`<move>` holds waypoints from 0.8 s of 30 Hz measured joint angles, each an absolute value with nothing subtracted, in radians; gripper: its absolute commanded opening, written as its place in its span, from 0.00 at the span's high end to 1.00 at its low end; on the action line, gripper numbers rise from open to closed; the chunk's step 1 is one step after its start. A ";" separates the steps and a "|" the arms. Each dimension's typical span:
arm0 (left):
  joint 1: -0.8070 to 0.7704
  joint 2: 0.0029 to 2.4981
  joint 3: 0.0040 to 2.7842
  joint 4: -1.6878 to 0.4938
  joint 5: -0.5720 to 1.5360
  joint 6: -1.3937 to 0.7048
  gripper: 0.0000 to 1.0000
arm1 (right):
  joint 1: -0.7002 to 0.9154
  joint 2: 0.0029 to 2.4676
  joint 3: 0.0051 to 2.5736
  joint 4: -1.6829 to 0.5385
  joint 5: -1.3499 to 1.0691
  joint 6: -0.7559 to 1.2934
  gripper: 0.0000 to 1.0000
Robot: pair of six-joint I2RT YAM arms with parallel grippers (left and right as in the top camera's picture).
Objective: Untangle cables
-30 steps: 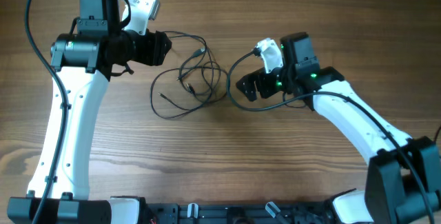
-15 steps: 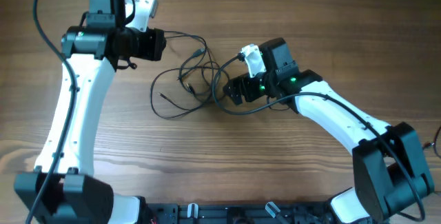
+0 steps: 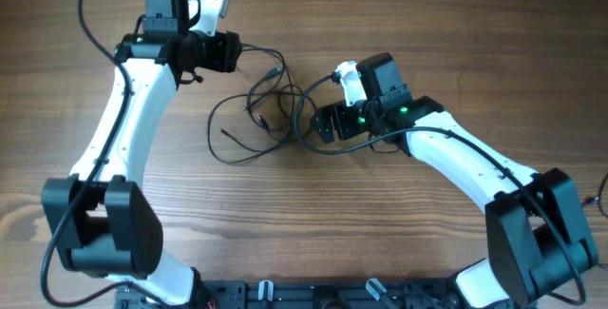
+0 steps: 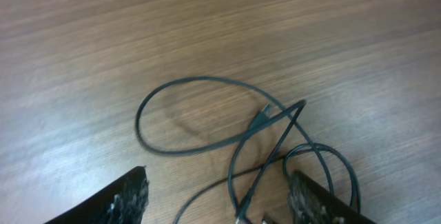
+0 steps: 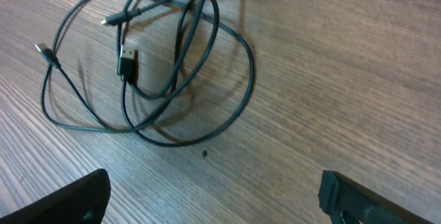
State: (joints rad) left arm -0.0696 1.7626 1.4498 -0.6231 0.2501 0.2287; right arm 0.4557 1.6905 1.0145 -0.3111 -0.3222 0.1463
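The cords cross each other in wide, loose loops [image 4: 203, 78]. The cables [image 4: 207, 146] should therefore slide apart into separate cords when I pull them between my grippers.
The cables [image 3: 266, 109] are thin black cords lying in tangled overlapping loops on the wooden table, between the two arms. They also show in the left wrist view [image 4: 227, 124] and in the right wrist view [image 5: 158, 65], with small plug ends visible. My left gripper [image 3: 228, 52] is open at the upper left edge of the tangle; in its wrist view a cord runs between its fingers [image 4: 220, 200]. My right gripper [image 3: 328, 124] is open, just right of the loops, with bare wood between its fingers [image 5: 213, 189].
The wooden table [image 3: 380, 242] spreads around the tangle. The white arm links and their thicker black wiring run along the left and right sides. The arm bases stand at the front edge.
My left arm has swung right and toward the back, bringing its gripper to the tangle's upper left. My right gripper moved left toward the loops, then held still.
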 measured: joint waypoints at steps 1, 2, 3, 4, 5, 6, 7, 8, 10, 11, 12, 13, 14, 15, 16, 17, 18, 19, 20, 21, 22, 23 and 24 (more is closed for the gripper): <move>-0.070 1.777 1.450 -0.612 0.272 0.248 0.33 | 0.456 1.691 1.015 -0.320 -0.321 0.147 0.01; -0.070 1.794 1.450 -0.599 0.305 0.274 0.34 | 0.456 1.691 1.015 -0.333 -0.320 0.148 0.01; -0.070 1.811 1.450 -0.588 0.330 0.295 0.35 | 0.456 1.691 1.015 -0.343 -0.321 0.150 0.01; -0.070 1.829 1.450 -0.583 0.356 0.323 0.36 | 0.456 1.691 1.015 -0.355 -0.323 0.150 0.00; -0.070 1.849 1.450 -0.583 0.386 0.356 0.36 | 0.456 1.691 1.015 -0.362 -0.331 0.151 0.01; -0.070 1.869 1.449 -0.582 0.411 0.387 0.37 | 0.456 1.691 1.015 -0.363 -0.340 0.153 0.01; -0.070 1.883 1.449 -0.582 0.424 0.409 0.37 | 0.456 1.691 1.015 -0.364 -0.350 0.154 0.01; -0.070 1.897 1.446 -0.579 0.436 0.435 0.38 | 0.456 1.691 1.015 -0.368 -0.363 0.154 0.00; -0.070 1.917 1.444 -0.571 0.451 0.483 0.39 | 0.456 1.691 1.015 -0.380 -0.390 0.154 0.01; -0.070 1.923 1.444 -0.566 0.455 0.495 0.39 | 0.456 1.691 1.015 -0.385 -0.400 0.154 0.01; -0.070 1.931 1.444 -0.557 0.459 0.511 0.40 | 0.456 1.691 1.015 -0.393 -0.408 0.154 0.00; -0.070 1.940 1.444 -0.543 0.463 0.523 0.41 | 0.456 1.691 1.015 -0.402 -0.414 0.154 0.00; -0.070 1.945 1.444 -0.537 0.463 0.529 0.41 | 0.456 1.691 1.015 -0.408 -0.418 0.154 0.00; -0.070 1.952 1.444 -0.532 0.466 0.536 0.48 | 0.456 1.691 1.015 -0.413 -0.420 0.154 0.01; -0.070 1.963 1.444 -0.527 0.467 0.542 0.69 | 0.456 1.691 1.015 -0.424 -0.424 0.154 0.01; -0.070 1.971 1.444 -0.527 0.468 0.545 0.88 | 0.456 1.691 1.015 -0.430 -0.426 0.154 0.01; -0.070 1.980 1.444 -0.526 0.470 0.553 0.96 | 0.456 1.691 1.015 -0.432 -0.426 0.154 0.01; -0.070 1.986 1.444 -0.527 0.470 0.553 0.96 | 0.456 1.691 1.015 -0.432 -0.426 0.154 0.01; -0.070 1.993 1.444 -0.528 0.470 0.556 0.96 | 0.456 1.691 1.015 -0.432 -0.426 0.155 0.00; -0.070 2.001 1.444 -0.531 0.470 0.561 0.96 | 0.456 1.691 1.015 -0.432 -0.426 0.161 0.00; -0.070 2.009 1.444 -0.533 0.470 0.555 0.96 | 0.456 1.691 1.015 -0.433 -0.421 0.172 0.00; -0.070 2.014 1.444 -0.534 0.470 0.543 0.96 | 0.456 1.691 1.015 -0.437 -0.403 0.192 0.00; -0.070 2.018 1.444 -0.534 0.470 0.520 0.96 | 0.456 1.691 1.015 -0.442 -0.390 0.208 0.00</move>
